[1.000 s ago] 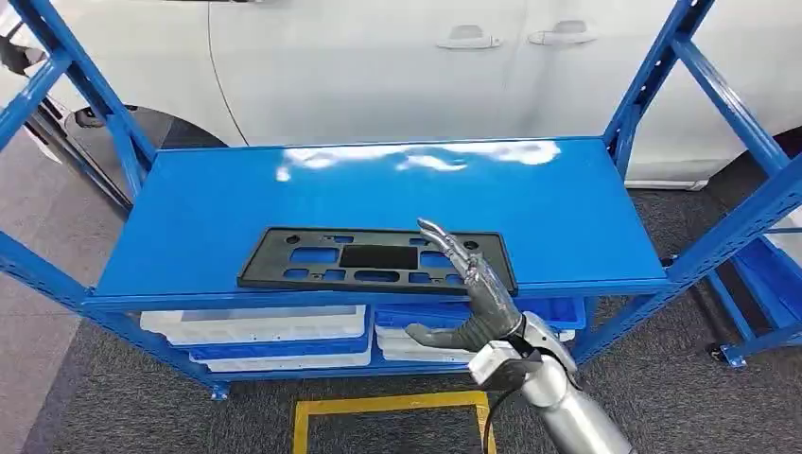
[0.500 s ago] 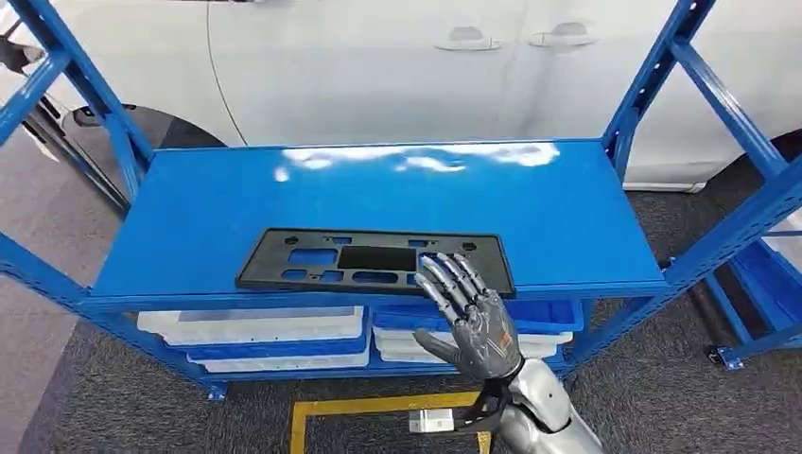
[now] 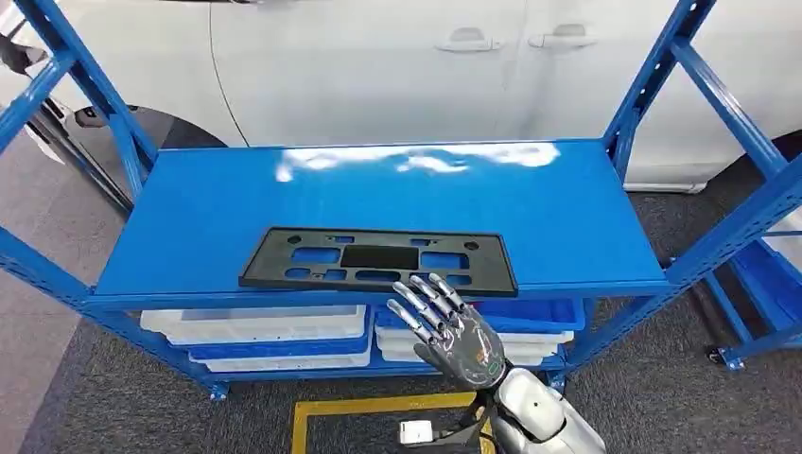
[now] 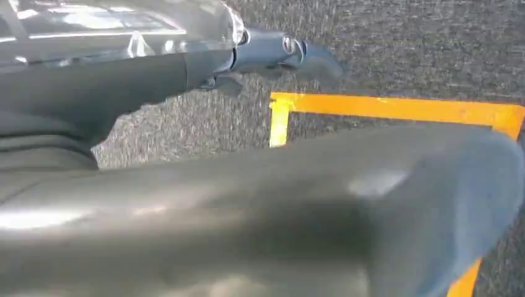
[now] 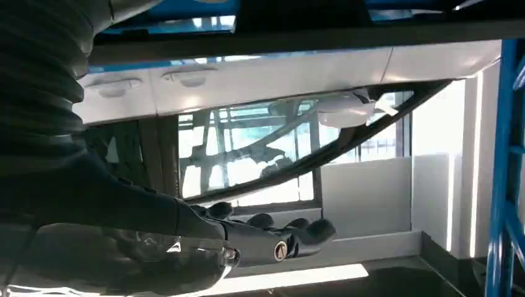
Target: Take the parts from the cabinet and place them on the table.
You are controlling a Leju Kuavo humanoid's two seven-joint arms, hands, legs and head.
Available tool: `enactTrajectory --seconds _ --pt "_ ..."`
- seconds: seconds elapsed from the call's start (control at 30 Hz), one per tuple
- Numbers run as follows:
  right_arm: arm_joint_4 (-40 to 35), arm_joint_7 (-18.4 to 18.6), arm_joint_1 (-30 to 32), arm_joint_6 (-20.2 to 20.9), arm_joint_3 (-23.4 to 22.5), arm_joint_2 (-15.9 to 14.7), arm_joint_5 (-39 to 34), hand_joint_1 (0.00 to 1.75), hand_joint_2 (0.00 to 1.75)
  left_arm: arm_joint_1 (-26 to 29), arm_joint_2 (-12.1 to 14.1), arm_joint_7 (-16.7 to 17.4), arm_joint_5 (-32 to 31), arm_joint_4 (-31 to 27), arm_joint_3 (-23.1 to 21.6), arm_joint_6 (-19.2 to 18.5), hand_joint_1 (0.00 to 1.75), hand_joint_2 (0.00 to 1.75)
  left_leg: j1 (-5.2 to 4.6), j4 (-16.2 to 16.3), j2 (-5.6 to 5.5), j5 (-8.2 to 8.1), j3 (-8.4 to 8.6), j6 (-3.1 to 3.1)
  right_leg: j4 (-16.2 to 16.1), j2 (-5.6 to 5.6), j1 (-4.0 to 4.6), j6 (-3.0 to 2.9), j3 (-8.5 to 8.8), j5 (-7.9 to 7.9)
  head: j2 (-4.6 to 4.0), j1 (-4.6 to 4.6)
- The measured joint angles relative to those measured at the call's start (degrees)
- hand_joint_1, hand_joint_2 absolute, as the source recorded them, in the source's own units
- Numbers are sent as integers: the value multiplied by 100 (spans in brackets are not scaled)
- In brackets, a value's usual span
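Note:
The robot should expect a hollow underside when it lifts the black plastic part (image 3: 379, 256), because the part has a deep front edge (image 3: 331, 285) below its open cut-outs.
A flat black plastic part (image 3: 378, 260) with several cut-outs lies near the front edge of the blue cabinet shelf (image 3: 236, 189). My right hand (image 3: 449, 331) hovers just in front of and above that edge, by the part's right half, with fingers spread and nothing in it. It does not touch the part. In the right wrist view the same hand (image 5: 247, 238) reaches out with straight fingers above the level of the shelf's top and the black part (image 5: 297, 31). My left hand (image 4: 272, 52) hangs over the grey carpet, fingers stretched out and holding nothing.
White and blue bins (image 3: 255, 331) are stacked on the lower shelf. Blue uprights (image 3: 728, 218) frame both ends of the cabinet. A white car (image 3: 378, 66) stands close behind. A yellow line (image 3: 378, 407) marks the carpet in front.
My right hand has drawn back from over the part's right end to just above the shelf's front edge and turned. The part has not moved.

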Motion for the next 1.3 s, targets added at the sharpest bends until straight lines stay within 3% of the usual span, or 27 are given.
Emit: enactTrajectory --seconds 0.03,0.07,0.1,0.13,0.2,0.23,0.43,0.47,0.5,0.53,0.57,0.63,0.7,0.77,0.8,0.83,0.87,0.9,0.97,1.0,1.03,1.13,1.2,1.23,1.3 --pt "28 118 -15 -2 37 -2 121 0 175 0 0 -4 -2 0 0 0 0 0 14 -13 0 6 8 -32 -5 2 14 -39 1 6 -2 0" --pt "50 302 -56 -2 94 -4 322 0 175 -4 9 -11 -9 0 -2 2 0 0 16 11 2 -27 -6 -74 -58 -8 -26 -96 17 45 0 0" --pt "83 512 -125 -2 170 -4 522 0 175 -2 22 -26 -20 0 -2 2 0 0 32 134 6 -126 -43 -101 -66 -13 -33 -111 24 51 -2 0" --pt "120 847 -228 -2 252 -4 617 0 175 -3 22 -41 -43 0 -2 2 0 0 33 443 5 -328 -178 -123 -65 -14 -36 -146 14 51 -2 -2" --pt "302 1776 -541 -2 689 -48 695 0 175 3 22 -63 -68 0 -9 2 0 0 53 1395 6 -774 -625 -168 -64 -13 -27 -165 -6 59 -2 -2" --pt "315 1918 -570 -2 726 -55 697 0 175 4 22 -63 -68 0 -9 2 0 0 53 1472 6 -802 -662 -171 -64 -12 -26 -166 -7 59 -2 -2" --pt "330 1984 -625 -2 766 -59 697 0 175 6 22 -66 -68 0 -9 2 0 0 52 1609 6 -842 -726 -176 -63 -11 -24 -166 -9 59 -2 -2" --pt "480 2621 -821 -2 1151 -98 701 0 175 15 22 -72 -87 0 -9 11 0 0 53 1832 6 -839 -836 -184 -60 -13 -22 -166 -6 59 -2 -2" --pt "608 3055 -990 -2 1481 -107 704 0 175 20 22 -72 -107 0 -11 24 0 0 52 1658 6 -676 -753 -179 -57 -11 -22 -165 -2 59 0 -2" --pt "1072 3436 -1609 -2 2393 -27 704 0 175 -28 22 -44 -171 0 -37 83 0 0 13 9 18 -27 35 -66 -30 -13 30 -97 13 40 -2 0" --pt "1402 3079 -1802 -2 2496 131 697 0 175 -45 15 -9 -190 0 -72 94 0 0 0 11 4 -2 -5 -21 -36 -19 13 -31 -24 70 0 -2" --pt "1720 2764 -2000 -2 2498 310 686 0 175 -41 11 13 -225 0 -100 94 0 0 26 -39 4 36 -3 46 -54 -16 22 31 -19 86 -2 0" --pt "2051 2561 -2200 -6 2498 474 682 0 175 -72 -13 22 -243 2 -135 92 0 0 48 -97 22 84 21 105 200 -15 18 82 -125 -127 -2 0" --pt "2409 2491 -2357 -7 2498 641 684 0 175 -124 -13 37 -251 2 -149 79 0 0 32 -96 25 92 -4 132 1126 -12 2 103 -561 -591 0 0" --pt "2605 2465 -2382 -7 2498 732 690 0 175 -127 -13 44 -264 2 -153 79 0 0 29 -94 23 92 -10 133 1575 -13 0 108 -773 -745 -2 0" --pt "2728 2456 -2399 -7 2498 792 697 0 175 -122 -13 46 -267 2 -153 79 0 0 29 -91 19 92 -10 133 1806 -13 -3 110 -889 -762 -2 0" --pt "2854 2437 -2426 -7 2498 850 699 0 175 -119 -13 46 -267 2 -153 79 0 0 29 -86 15 91 -7 132 1729 -14 -5 109 -863 -641 -2 0" --pt "2940 2417 -2476 -7 2498 903 701 0 175 -118 -15 50 -267 2 -155 79 0 0 30 -77 9 86 -6 124 1423 -14 -8 100 -720 -426 -2 0" --pt "3143 2408 -2633 -7 2500 1010 701 0 175 -125 -26 50 -267 2 -155 77 0 0 29 -39 6 58 0 87 329 -14 -6 53 -202 117 -2 0" --pt "3258 2406 -2706 -7 2500 1066 701 0 175 -131 -31 50 -264 2 -157 76 0 0 10 -23 7 42 -20 63 78 -11 9 23 -78 87 -2 0" --pt "3358 2406 -2781 -9 2502 1139 704 0 175 -142 -31 50 -254 2 -157 77 0 0 -11 14 6 32 -54 35 -14 -9 22 0 -77 68 0 0" --pt "3712 2358 -2928 -11 2555 1259 704 0 175 -137 -31 57 -240 2 -157 77 0 0 0 -16 9 43 -53 -55 -18 3 36 -93 -96 79 0 0" --pt "3900 2308 -3041 -11 2572 1355 701 0 175 -137 -28 55 -236 2 -155 77 0 0 19 167 13 -106 -125 -116 -55 -10 -4 -148 -69 105 -2 -2" --pt "4010 2286 -3109 -11 2579 1434 701 0 175 -142 -28 55 -225 2 -155 77 0 0 27 573 12 -341 -311 -144 -55 -13 -3 -187 -69 100 0 -2" --pt "4210 2273 -3184 -11 2627 1526 704 0 175 -135 -37 55 -223 4 -157 76 0 0 46 1517 12 -730 -771 -189 -53 -15 15 -197 -68 95 -2 0"
